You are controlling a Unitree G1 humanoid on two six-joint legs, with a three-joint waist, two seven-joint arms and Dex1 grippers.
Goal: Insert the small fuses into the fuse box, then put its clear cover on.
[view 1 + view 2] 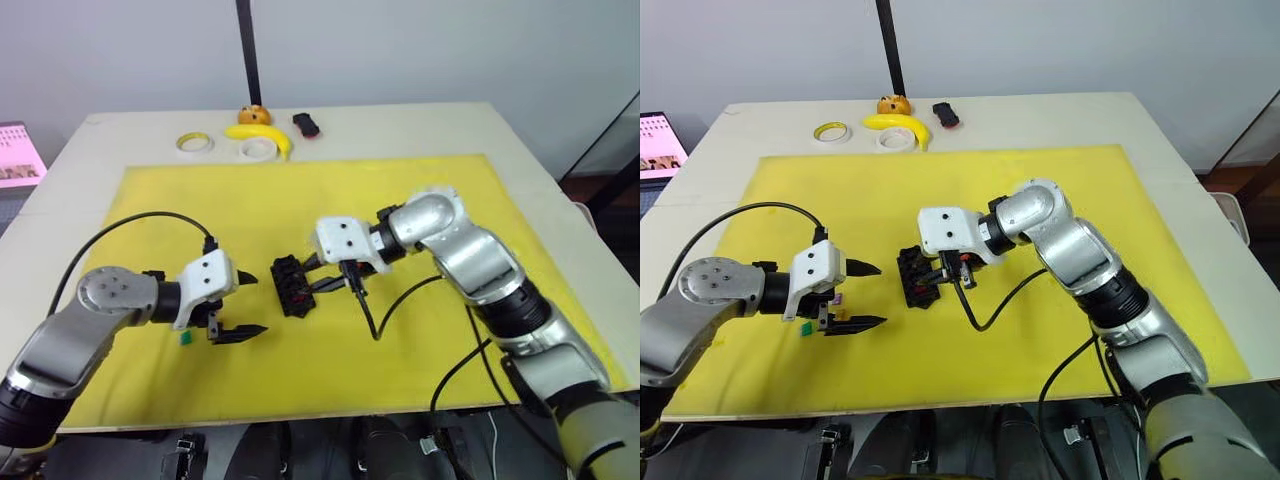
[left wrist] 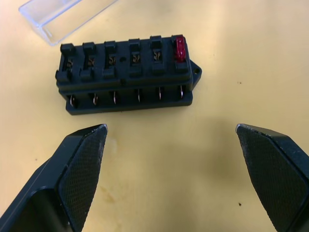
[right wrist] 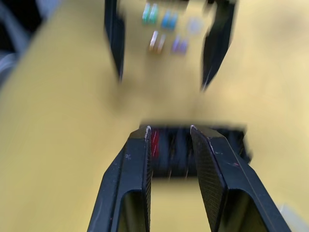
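The red fuse's head is sticking out of its slot, so I expect the green fuse to go in only partway when I push it in beside the red fuse.
The fuse box, a black block with two rows of slots, lies on the yellow mat between my two grippers. A red fuse stands in an end slot, and the other slots look empty. My left gripper is wide open, a short way to the left of the box, pointing at it. My right gripper hovers right at the box's other side, its fingers a narrow gap apart with nothing between them. Loose small fuses lie under the left gripper, among them a green one. The clear cover lies just beyond the box.
A banana, two tape rolls, a small orange object and a black-and-red gadget sit at the table's far edge. The yellow mat covers most of the table. A screen stands at far left.
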